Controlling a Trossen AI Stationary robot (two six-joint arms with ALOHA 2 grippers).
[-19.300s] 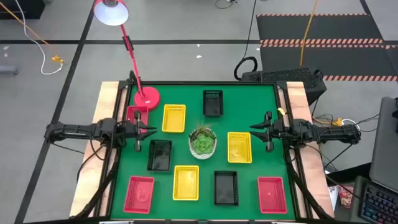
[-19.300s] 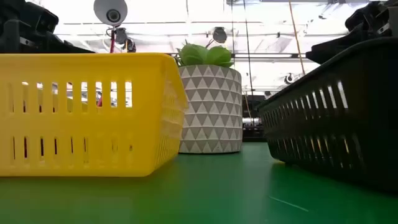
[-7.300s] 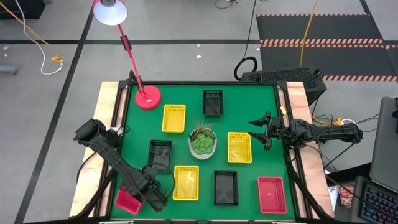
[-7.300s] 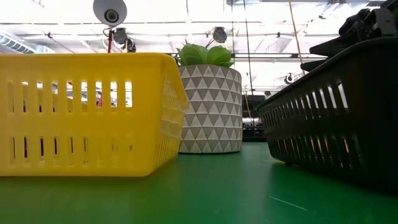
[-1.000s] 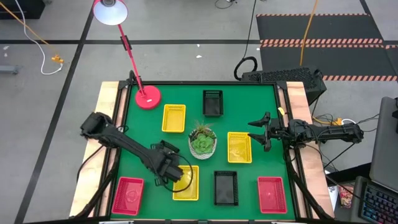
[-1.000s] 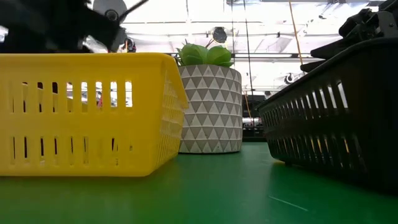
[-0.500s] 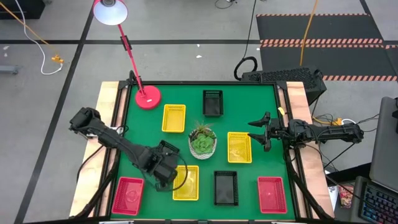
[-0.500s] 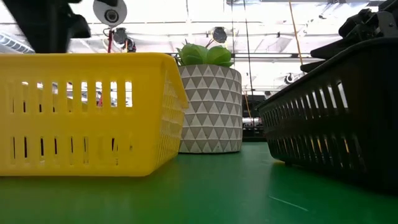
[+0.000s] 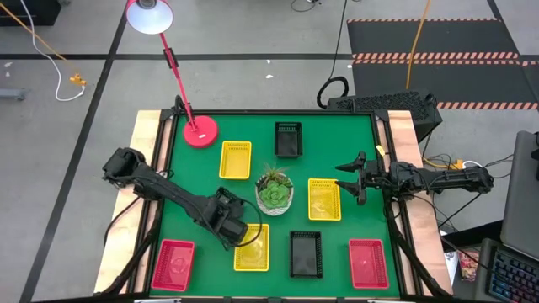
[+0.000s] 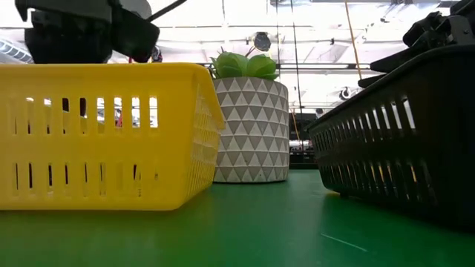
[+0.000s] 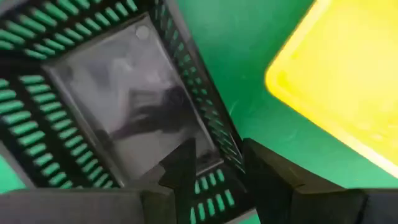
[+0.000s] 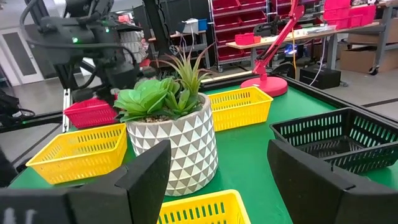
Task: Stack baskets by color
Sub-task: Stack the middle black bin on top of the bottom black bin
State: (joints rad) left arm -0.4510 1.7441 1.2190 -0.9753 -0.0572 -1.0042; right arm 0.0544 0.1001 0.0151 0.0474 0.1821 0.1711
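The black basket [image 11: 134, 99] will fit down inside the other black basket when the robot lowers it, because the basket's slotted sides [image 11: 56, 130] spread outward from a narrower bottom.
My left gripper [image 9: 227, 223] is at the table's front-left middle, part open above a black basket [image 11: 124, 106]. In the high view the gripper hides most of that basket. A yellow basket [image 9: 253, 248] lies right beside it. Other baskets lie about: red [image 9: 175, 265] at the front left, red [image 9: 366, 261] at the front right, black [image 9: 306, 252], black [image 9: 288, 139], yellow [image 9: 236, 160] and yellow [image 9: 324, 199]. My right gripper [image 9: 349, 178] waits open at the right edge.
A potted succulent [image 9: 274, 192] stands mid-table, between the yellow baskets. The red lamp base [image 9: 200, 132] sits at the back left, its stem leaning off the table. In the low view the left arm's dark body [image 10: 82, 30] hangs above the near yellow basket [image 10: 96, 133].
The left arm's elbow swung outward and back, while its gripper moved down and across to above the black basket. The right arm has not moved.
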